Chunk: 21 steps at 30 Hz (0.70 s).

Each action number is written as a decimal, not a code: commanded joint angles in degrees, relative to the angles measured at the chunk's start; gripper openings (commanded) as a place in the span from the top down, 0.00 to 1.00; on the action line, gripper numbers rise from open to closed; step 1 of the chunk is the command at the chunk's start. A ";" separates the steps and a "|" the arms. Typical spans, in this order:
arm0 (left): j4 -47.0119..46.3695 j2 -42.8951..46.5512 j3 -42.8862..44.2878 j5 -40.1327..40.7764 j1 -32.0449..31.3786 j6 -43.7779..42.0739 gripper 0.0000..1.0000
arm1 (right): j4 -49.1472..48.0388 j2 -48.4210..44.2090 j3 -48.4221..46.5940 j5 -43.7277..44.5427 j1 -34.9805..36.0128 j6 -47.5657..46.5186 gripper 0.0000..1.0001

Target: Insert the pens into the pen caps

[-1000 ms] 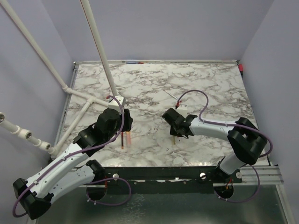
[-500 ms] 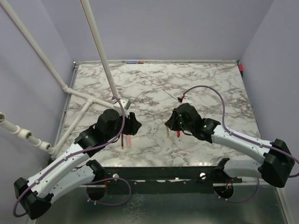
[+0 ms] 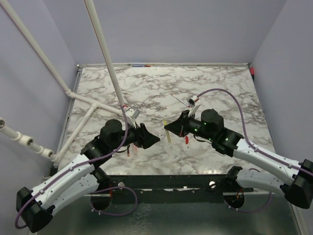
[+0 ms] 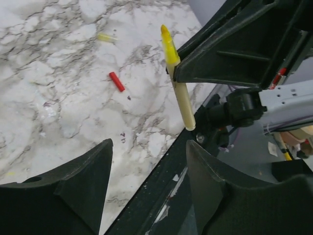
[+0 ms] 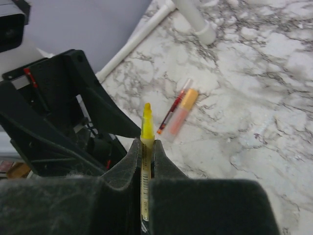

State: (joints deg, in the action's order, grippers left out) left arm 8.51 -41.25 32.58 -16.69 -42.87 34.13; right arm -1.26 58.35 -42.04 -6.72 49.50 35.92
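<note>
I can see the yellow pen's lower body [image 3: 168, 138] free below my right gripper's fingers, so my left gripper should keep approaching that lower body [image 4: 184, 106] and close around it.
My right gripper [image 5: 145, 146] is shut on a yellow pen [image 5: 146, 128], uncapped tip up, and holds it above the table [image 3: 167, 132]. My left gripper [image 4: 149, 147] is open and empty. It faces the pen [image 4: 175, 78] from the left, a short gap away [image 3: 150, 140]. A red cap [image 4: 116, 81] lies on the marble, also in the top view [image 3: 186, 140]. A yellow cap [image 4: 105, 37] lies beyond it. A red pen [image 5: 172, 105] and an orange pen [image 5: 181, 111] lie side by side near the left arm [image 3: 130, 147].
A thin whitish pen [image 3: 178, 100] lies farther back on the marble table [image 3: 220, 88]. White pipes [image 3: 105, 54] slant over the table's left side. The dark front rail [image 3: 166, 182] runs along the near edge, in front of both grippers.
My right gripper has lifted the yellow pen off the table and swung it left. My left gripper has turned right to face it, away from the red and orange pens.
</note>
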 commanded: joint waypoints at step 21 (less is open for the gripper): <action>-28.91 2.81 -6.21 -16.15 0.11 14.65 0.45 | -29.13 3.34 2.96 -14.90 5.89 6.18 0.99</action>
State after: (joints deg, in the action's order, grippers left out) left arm -16.47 -38.79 27.18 -29.21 -42.87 47.44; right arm -24.32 61.30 -40.03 -20.23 54.28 41.01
